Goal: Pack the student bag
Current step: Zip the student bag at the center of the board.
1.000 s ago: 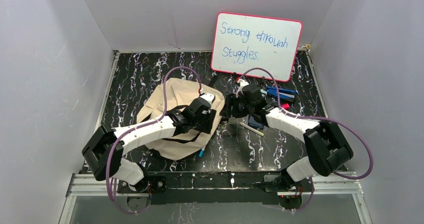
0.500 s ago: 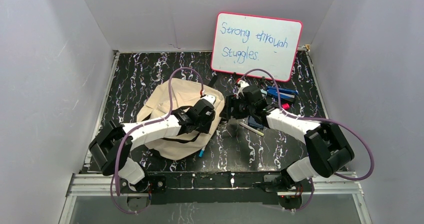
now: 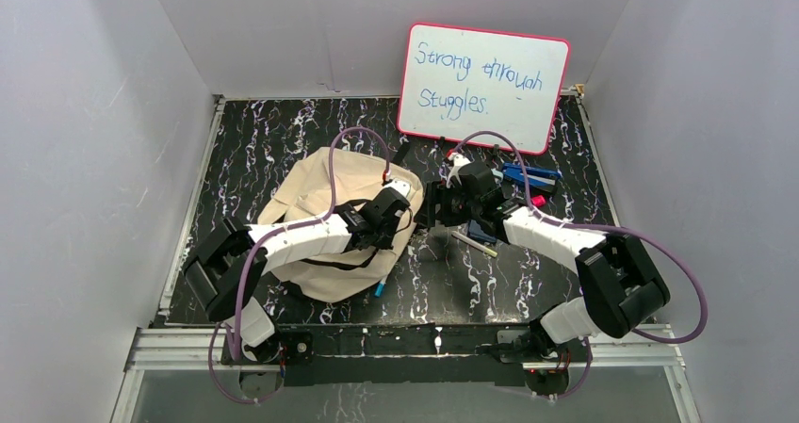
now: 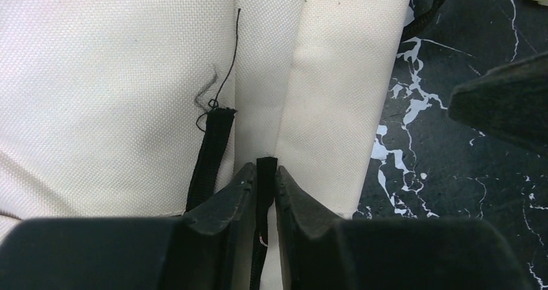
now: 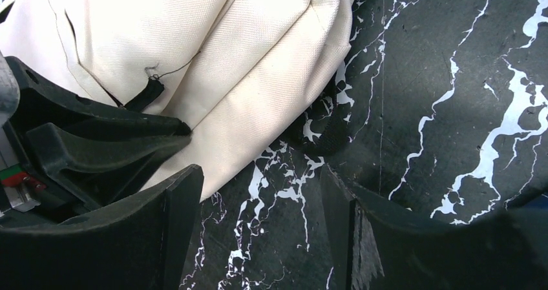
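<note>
The end of the black zipper tab (image 4: 267, 163) is crowded by my left gripper, so my left gripper should move back down the zipper (image 4: 258, 265) and my right gripper should hold that end of the tab.
The cream canvas student bag (image 3: 311, 178) lies left of the table's middle and fills the left wrist view (image 4: 97, 77). At its right edge, my left gripper (image 3: 405, 218) (image 4: 266, 174) is shut on a black zipper pull tab (image 4: 265, 165), pinched between both fingers. A second black tab (image 4: 212, 149) with a loose thread lies just to its left. My right gripper (image 3: 430, 212) (image 5: 258, 177) stands open over bare table just right of the bag's edge (image 5: 194, 31), facing the left gripper, with nothing between its fingers.
A whiteboard (image 3: 482, 86) with blue writing leans at the back right. Blue and red stationery (image 3: 528, 174) lies behind the right arm, a pen (image 3: 474, 244) in front of it. A blue pen (image 3: 380, 287) pokes out at the bag's near edge. Grey walls enclose the black marbled table (image 3: 264, 126).
My left gripper has closed from open onto the zipper pull, and the left arm's elbow has swung right. The right gripper has stayed in place, open.
</note>
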